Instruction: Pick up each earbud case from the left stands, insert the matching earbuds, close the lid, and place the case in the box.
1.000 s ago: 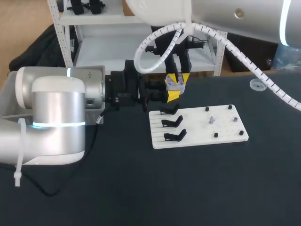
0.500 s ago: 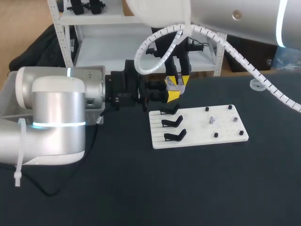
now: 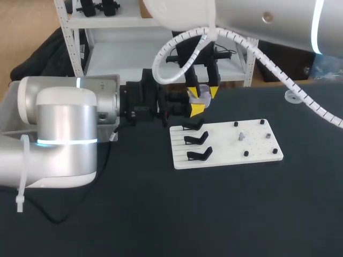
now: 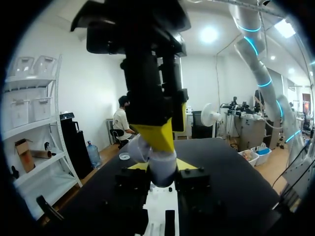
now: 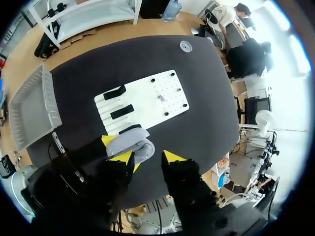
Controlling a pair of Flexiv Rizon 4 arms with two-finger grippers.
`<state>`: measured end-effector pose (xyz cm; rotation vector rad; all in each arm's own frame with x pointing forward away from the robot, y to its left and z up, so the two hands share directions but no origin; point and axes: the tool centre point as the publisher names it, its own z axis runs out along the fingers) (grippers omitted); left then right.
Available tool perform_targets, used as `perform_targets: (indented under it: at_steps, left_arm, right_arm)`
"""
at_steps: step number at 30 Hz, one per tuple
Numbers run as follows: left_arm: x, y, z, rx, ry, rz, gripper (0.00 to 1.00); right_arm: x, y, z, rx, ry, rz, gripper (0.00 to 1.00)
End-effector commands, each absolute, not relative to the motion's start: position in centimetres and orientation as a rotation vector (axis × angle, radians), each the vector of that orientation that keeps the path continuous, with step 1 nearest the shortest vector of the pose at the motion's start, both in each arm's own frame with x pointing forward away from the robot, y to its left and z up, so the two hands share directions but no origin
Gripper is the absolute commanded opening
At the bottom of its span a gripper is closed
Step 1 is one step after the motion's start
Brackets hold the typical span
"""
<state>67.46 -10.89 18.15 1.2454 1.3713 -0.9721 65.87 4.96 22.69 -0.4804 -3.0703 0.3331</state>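
An empty grey peg (image 3: 268,136) is next to the small grey earbud (image 3: 241,136), so I should expect to find another peg hidden under the earbud when I pick it up.
A pale lavender earbud case (image 3: 202,98) hangs in the air behind the white stand board (image 3: 252,154). My left gripper (image 3: 196,106) comes in from the left and is shut on the case's body (image 4: 160,162). From above, my right gripper (image 3: 202,92) straddles the case with its fingers spread. In the right wrist view the case (image 5: 129,143) lies against one yellow tip while the other tip (image 5: 172,157) stands clear of it. Three black stands (image 3: 195,139) at the board's left end are bare. A small grey piece (image 3: 241,137) sits among black pegs on the board's right half.
A grey tray (image 5: 29,113) lies past the board on the left arm's side, beside my left arm. A small clear ring (image 3: 292,96) rests near the table's far right edge. The near half of the dark table top (image 3: 177,214) is bare cloth.
My right gripper's fingers have spread apart and let go of the case. The left gripper and the case have stayed where they were.
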Motion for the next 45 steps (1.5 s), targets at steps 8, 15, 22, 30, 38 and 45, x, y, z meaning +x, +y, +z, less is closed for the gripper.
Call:
perform_targets:
  at_steps: [8, 15, 22, 30, 38, 45]
  left_arm:
    - [67.3, -10.9, 18.2, 1.239, 1.368, -0.969, 0.00]
    - [67.3, -10.9, 18.2, 1.239, 1.368, -0.969, 0.00]
    - [67.3, -10.9, 18.2, 1.239, 1.368, -0.969, 0.00]
    - [67.3, -10.9, 18.2, 1.239, 1.368, -0.969, 0.00]
    - [67.3, -10.9, 18.2, 1.239, 1.368, -0.969, 0.00]
    - [67.3, -10.9, 18.2, 1.239, 1.368, -0.969, 0.00]
  right_arm:
    - [62.6, 3.2, 26.2, -0.316, -3.183, 0.070, 0.45]
    - [60.5, 2.7, 27.2, -0.113, -3.338, -0.072, 0.82]
    - [59.6, 0.9, 27.9, -0.199, -3.426, 0.020, 1.00]
    - [59.6, 0.9, 27.9, -0.199, -3.426, 0.020, 1.00]
    - [59.6, 0.9, 27.9, -0.199, -3.426, 0.020, 1.00]
    - [58.3, -2.9, 26.1, 0.182, -3.503, -0.182, 1.00]
